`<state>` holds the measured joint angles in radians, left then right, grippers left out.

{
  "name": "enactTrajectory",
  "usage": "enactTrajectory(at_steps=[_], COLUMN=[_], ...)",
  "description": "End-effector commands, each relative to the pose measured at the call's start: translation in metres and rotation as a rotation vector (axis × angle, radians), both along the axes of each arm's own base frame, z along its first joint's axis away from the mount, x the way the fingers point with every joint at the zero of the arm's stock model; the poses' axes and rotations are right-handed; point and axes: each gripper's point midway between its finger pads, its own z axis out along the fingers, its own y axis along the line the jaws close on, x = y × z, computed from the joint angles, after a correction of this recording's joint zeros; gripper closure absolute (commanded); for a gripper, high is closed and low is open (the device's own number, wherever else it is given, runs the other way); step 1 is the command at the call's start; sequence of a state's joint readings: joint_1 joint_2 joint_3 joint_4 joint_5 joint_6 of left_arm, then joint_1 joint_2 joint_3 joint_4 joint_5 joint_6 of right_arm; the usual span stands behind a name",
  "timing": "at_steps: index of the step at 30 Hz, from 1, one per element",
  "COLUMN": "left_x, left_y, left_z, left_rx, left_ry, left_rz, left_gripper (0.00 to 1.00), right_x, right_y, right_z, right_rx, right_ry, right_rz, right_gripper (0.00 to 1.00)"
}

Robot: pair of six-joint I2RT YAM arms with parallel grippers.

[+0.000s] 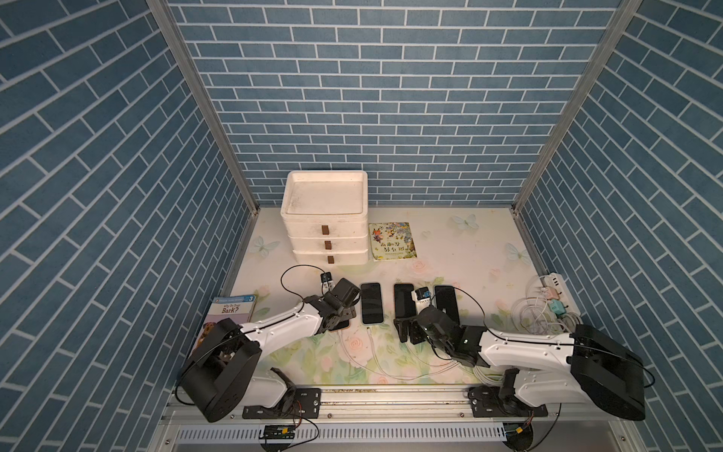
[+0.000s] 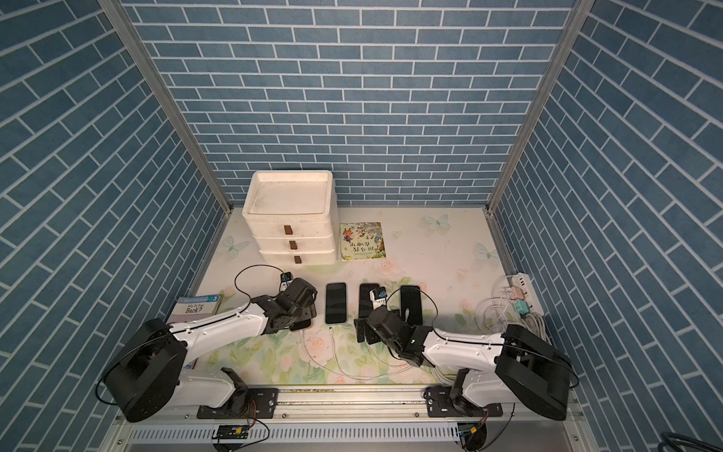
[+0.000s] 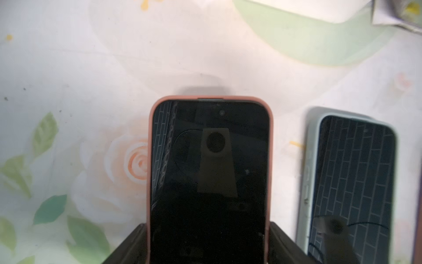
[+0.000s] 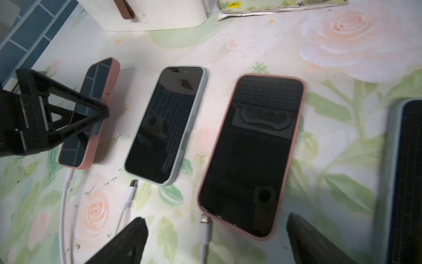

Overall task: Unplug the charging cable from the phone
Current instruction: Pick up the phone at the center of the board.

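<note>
A loose plug (image 4: 204, 220) is below my right gripper, so that gripper should pinch the cable plugged into the pink phone (image 4: 67, 177) that my left gripper holds.
Several phones lie in a row on the floral mat. My left gripper (image 1: 339, 317) is shut on the leftmost phone (image 3: 209, 171), which has a pink case. One finger (image 3: 134, 242) presses each long side. A white charging cable (image 4: 66, 182) is plugged into that phone's near end. The light green phone (image 4: 166, 125) has a loose plug (image 4: 132, 188) lying just off its end. My right gripper (image 4: 217, 242) hangs open over the near end of the second pink phone (image 4: 251, 155). A white plug (image 4: 205, 225) lies at that phone's corner with its metal tip showing.
A blue-cased phone (image 4: 406, 182) lies at the row's right end. A white drawer unit (image 1: 326, 219) and a picture book (image 1: 392, 240) stand at the back. Another book (image 1: 231, 311) lies far left. A power strip (image 1: 553, 297) with coiled white cables sits at the right edge.
</note>
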<state>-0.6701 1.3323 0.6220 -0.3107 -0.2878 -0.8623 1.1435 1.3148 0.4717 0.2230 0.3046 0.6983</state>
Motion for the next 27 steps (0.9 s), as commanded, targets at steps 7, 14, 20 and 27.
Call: enactTrajectory(at_steps=[7,14,20,27], left_x=[0.015,0.014,0.013,0.013], left_y=[-0.010,-0.014,-0.017,-0.019], left_z=[0.043,0.057,0.068,0.076], left_rx=[-0.126,-0.156,-0.189,-0.218], left_ry=[-0.198,-0.261,-0.310,-0.343], left_rz=[0.054,0.053,0.052,0.054], left_gripper=[1.00,1.00,1.00,1.00], right_x=[0.002,-0.029,-0.043,-0.053], right_y=[0.034,0.078,0.089,0.111], right_z=[0.026,0.035,0.045,0.037], right_rx=[0.112,0.275,0.368,0.351], right_ry=[-0.103,-0.037,-0.037,0.007], right_rz=[0.059,0.317,0.400,0.477], right_gripper=[0.01,0.10,0.13,0.20])
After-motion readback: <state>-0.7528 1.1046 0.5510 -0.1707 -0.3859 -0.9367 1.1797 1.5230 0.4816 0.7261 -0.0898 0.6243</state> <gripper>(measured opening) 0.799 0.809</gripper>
